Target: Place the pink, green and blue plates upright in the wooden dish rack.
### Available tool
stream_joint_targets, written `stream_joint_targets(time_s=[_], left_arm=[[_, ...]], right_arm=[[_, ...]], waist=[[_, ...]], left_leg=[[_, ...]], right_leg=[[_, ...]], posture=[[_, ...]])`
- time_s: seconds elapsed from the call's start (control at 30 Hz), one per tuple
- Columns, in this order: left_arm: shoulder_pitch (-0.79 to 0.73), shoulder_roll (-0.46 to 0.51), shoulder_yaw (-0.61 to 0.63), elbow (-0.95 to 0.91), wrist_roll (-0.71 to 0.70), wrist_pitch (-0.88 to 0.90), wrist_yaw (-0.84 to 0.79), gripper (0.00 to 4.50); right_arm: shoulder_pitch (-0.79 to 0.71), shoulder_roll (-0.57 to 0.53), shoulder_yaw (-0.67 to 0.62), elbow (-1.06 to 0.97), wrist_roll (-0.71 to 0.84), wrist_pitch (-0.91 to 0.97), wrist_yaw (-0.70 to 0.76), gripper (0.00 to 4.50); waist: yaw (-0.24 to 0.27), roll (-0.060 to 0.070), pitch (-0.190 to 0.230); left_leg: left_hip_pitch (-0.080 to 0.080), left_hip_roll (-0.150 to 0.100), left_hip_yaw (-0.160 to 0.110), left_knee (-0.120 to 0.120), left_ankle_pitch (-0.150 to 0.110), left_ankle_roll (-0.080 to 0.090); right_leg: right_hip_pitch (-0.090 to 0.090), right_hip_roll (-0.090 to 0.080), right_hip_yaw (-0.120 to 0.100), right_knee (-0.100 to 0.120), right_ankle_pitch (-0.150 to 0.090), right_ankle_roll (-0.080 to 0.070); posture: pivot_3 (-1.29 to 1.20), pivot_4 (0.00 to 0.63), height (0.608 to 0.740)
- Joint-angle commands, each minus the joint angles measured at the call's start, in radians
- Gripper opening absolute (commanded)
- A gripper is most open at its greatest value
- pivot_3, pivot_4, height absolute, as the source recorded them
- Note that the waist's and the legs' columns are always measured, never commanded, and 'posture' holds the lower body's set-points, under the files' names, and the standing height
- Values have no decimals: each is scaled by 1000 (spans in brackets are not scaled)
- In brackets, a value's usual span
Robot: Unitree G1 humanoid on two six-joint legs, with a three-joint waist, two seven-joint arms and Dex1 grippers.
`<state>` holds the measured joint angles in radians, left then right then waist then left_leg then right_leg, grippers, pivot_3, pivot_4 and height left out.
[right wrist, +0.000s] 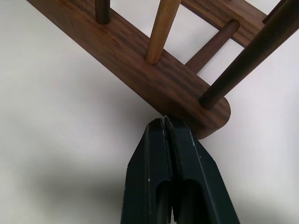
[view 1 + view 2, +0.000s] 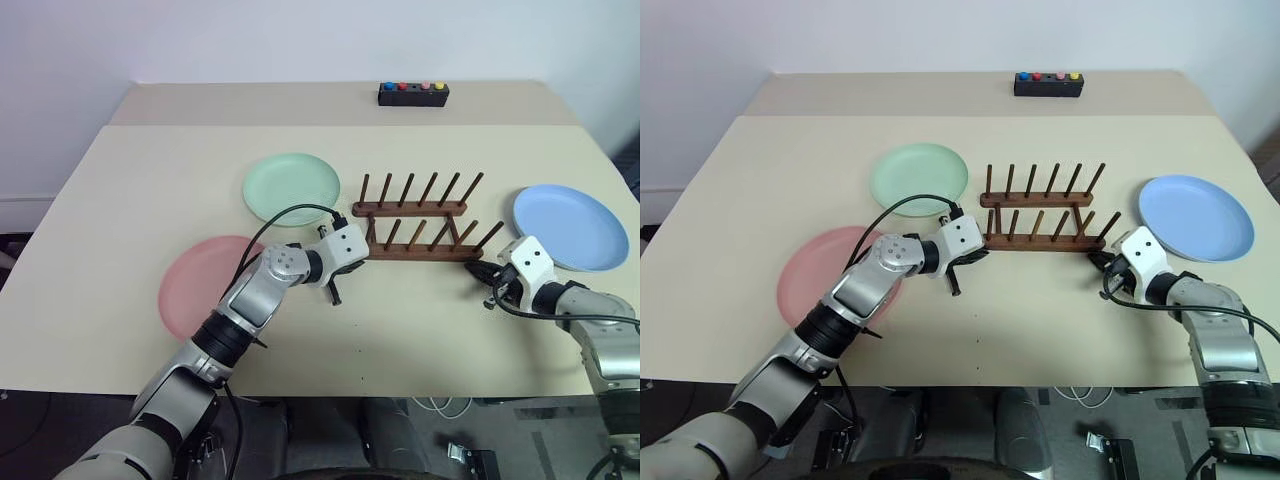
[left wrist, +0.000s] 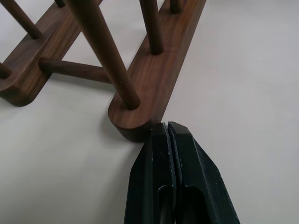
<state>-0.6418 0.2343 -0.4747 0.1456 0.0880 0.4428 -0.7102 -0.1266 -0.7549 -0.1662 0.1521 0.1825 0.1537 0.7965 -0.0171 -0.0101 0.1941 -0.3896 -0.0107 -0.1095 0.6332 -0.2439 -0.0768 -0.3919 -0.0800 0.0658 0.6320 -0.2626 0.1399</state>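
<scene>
My left gripper should lift the pink plate (image 2: 198, 284) by its outer rim (image 2: 162, 298) and pass it to my right gripper, because the plate is too far away for my right gripper to reach.
The wooden dish rack (image 2: 420, 254) stands empty in the middle of the table, pegs leaning to the right. The green plate (image 2: 291, 188) lies flat to its left, the pink plate (image 2: 195, 290) lies flat nearer and further left, partly under my left arm, and the blue plate (image 2: 570, 226) lies flat to the rack's right. My left gripper (image 3: 167, 127) is shut, its tips against the left end of the rack's near rail. My right gripper (image 1: 163, 121) is shut too, tips against the right end of the same rail. Neither holds anything.
The plates and rack rest on a beige table (image 2: 150, 180). A black box with coloured buttons (image 2: 413, 93) sits at the far edge. A cable loops over my left wrist. Bare tabletop lies in front of the rack, between my two arms.
</scene>
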Motion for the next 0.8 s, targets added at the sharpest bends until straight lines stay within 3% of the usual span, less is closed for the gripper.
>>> stream_joint_targets(time_s=[0.03,0.23,0.3,0.4,0.53,0.63,0.8], left_arm=[[-8,6,24,-11,7,-13,5,2],[49,41,81,-161,-89,4,-72,2],[126,108,157,-302,-178,43,-130,2],[239,189,390,-500,-397,193,-168,894],[339,289,597,-588,-495,294,-121,2939],[382,336,672,-601,-511,321,-79,4461],[533,443,785,-557,-423,341,34,4461]], right_arm=[[1,6,-8,-2,5,-14,0,23],[37,-8,-35,-56,37,-18,29,23],[77,-22,-58,-115,69,-2,56,23],[151,-49,-85,-240,138,48,119,0],[213,-66,-82,-391,226,100,190,0],[205,-69,-74,-444,257,142,198,0],[113,-58,6,-471,250,174,215,0]], waist=[[0,0,0],[-1,0,0],[-3,0,0],[-7,1,0],[-3,1,0],[2,0,0],[-5,-1,0]], left_leg=[[0,0,0,0,0,0],[0,0,0,-1,0,0],[0,0,0,-1,0,0],[0,1,0,-3,0,0],[0,1,0,-1,0,0],[2,1,0,1,0,0],[2,1,0,1,0,0]], right_leg=[[0,0,0,0,0,0],[-1,0,0,0,0,0],[-1,0,0,0,0,0],[-3,0,0,1,0,0],[-2,0,0,2,0,-1],[2,0,0,1,-1,-2],[1,0,0,1,-1,-2]], posture=[[0,150,734],[0,150,734],[0,150,734],[0,150,734],[0,150,734],[0,150,734],[0,150,734]])
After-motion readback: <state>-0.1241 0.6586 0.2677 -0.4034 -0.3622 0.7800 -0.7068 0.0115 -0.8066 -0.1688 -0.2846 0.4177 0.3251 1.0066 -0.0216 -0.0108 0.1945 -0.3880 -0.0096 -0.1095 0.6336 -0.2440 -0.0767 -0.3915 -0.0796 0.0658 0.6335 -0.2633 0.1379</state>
